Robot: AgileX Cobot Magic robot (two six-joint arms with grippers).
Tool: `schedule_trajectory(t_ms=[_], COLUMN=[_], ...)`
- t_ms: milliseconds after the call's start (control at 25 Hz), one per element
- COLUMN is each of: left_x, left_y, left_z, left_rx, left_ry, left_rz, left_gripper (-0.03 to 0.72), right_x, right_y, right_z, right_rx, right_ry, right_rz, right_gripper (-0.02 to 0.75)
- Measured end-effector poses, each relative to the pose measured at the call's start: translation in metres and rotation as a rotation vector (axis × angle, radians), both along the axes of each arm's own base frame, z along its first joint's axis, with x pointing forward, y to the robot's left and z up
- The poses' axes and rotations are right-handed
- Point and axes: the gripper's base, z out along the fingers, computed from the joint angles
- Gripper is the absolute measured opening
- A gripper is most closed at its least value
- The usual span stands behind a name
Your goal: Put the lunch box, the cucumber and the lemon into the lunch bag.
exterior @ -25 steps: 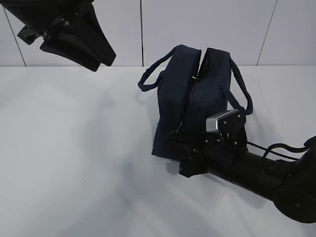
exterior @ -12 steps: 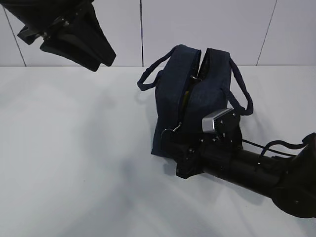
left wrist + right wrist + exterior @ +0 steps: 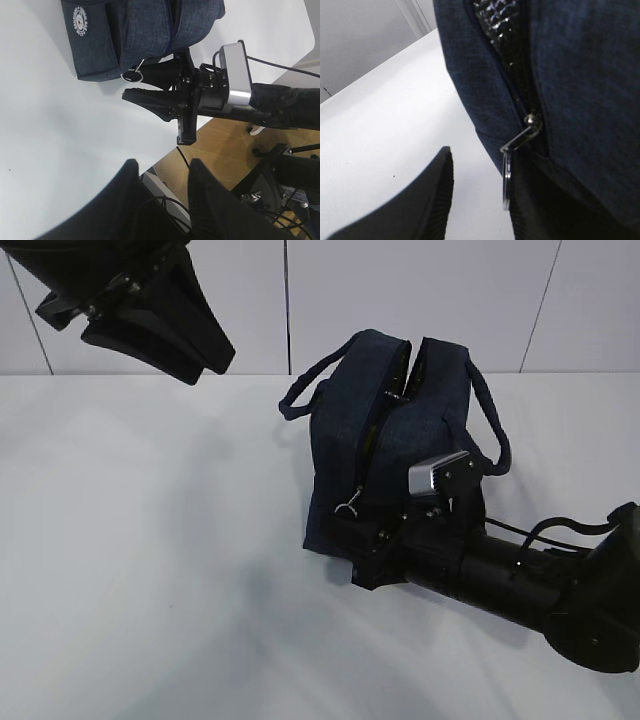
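Note:
The metal zipper pull (image 3: 347, 508) sits short of the lunch bag's gap (image 3: 398, 385), so the pull will shut the lunch bag when I slide it to the far end of the bag.
The navy lunch bag (image 3: 350, 420) stands on the white table (image 3: 150, 540), its top zipper partly open and silver lining (image 3: 495, 15) showing. It also shows in the left wrist view (image 3: 145, 30) and the right wrist view (image 3: 580, 75). The metal ring pull (image 3: 349, 506) hangs at the bag's near end. My right gripper (image 3: 345, 535) is open, its jaws either side of the ring (image 3: 506, 180), which lies against the right finger. My left gripper (image 3: 205, 355) is open and empty, high at the upper left. The lunch box, cucumber and lemon are out of view.
Two loop handles (image 3: 300, 390) (image 3: 490, 430) stick out from the bag's sides. A white round logo (image 3: 82, 25) is on one side. The table edge, wooden floor (image 3: 225, 150) and cables show below in the left wrist view. A white wall (image 3: 450, 300) stands behind.
My right gripper has moved a little left and up against the bag's near end, and the ring pull has shifted slightly with it. The left arm has not moved.

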Motion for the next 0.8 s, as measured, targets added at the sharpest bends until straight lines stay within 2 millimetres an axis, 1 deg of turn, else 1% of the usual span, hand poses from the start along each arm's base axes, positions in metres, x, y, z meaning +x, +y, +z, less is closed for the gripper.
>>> schedule_trajectory(t_ms=[200, 280, 440, 680, 720, 800], left_x=[0.0000, 0.0000, 0.0002, 0.0028, 0.0030, 0.0019], left_y=[0.0000, 0.0000, 0.0005, 0.0062, 0.0068, 0.0059], left_z=[0.0000, 0.0000, -0.0003, -0.0041, -0.0048, -0.0071], left_rx=[0.000, 0.000, 0.007, 0.084, 0.099, 0.154], left_ry=[0.000, 0.000, -0.003, -0.038, -0.044, -0.070], left_rz=[0.000, 0.000, 0.000, 0.001, 0.000, -0.017], left_gripper=[0.239, 0.239, 0.237, 0.237, 0.237, 0.237], right_x=[0.0007, 0.0007, 0.0008, 0.0009, 0.0009, 0.0009], right_y=[0.0001, 0.0001, 0.0000, -0.0001, -0.0001, -0.0001], right_z=[0.0004, 0.0004, 0.0004, 0.0004, 0.0004, 0.0004], right_rx=[0.004, 0.004, 0.005, 0.008, 0.014, 0.031], right_ry=[0.001, 0.001, 0.002, 0.005, 0.011, 0.029], right_rz=[-0.003, -0.003, -0.005, -0.007, -0.009, -0.015], right_gripper=[0.298, 0.281, 0.185, 0.037, 0.018, 0.017])
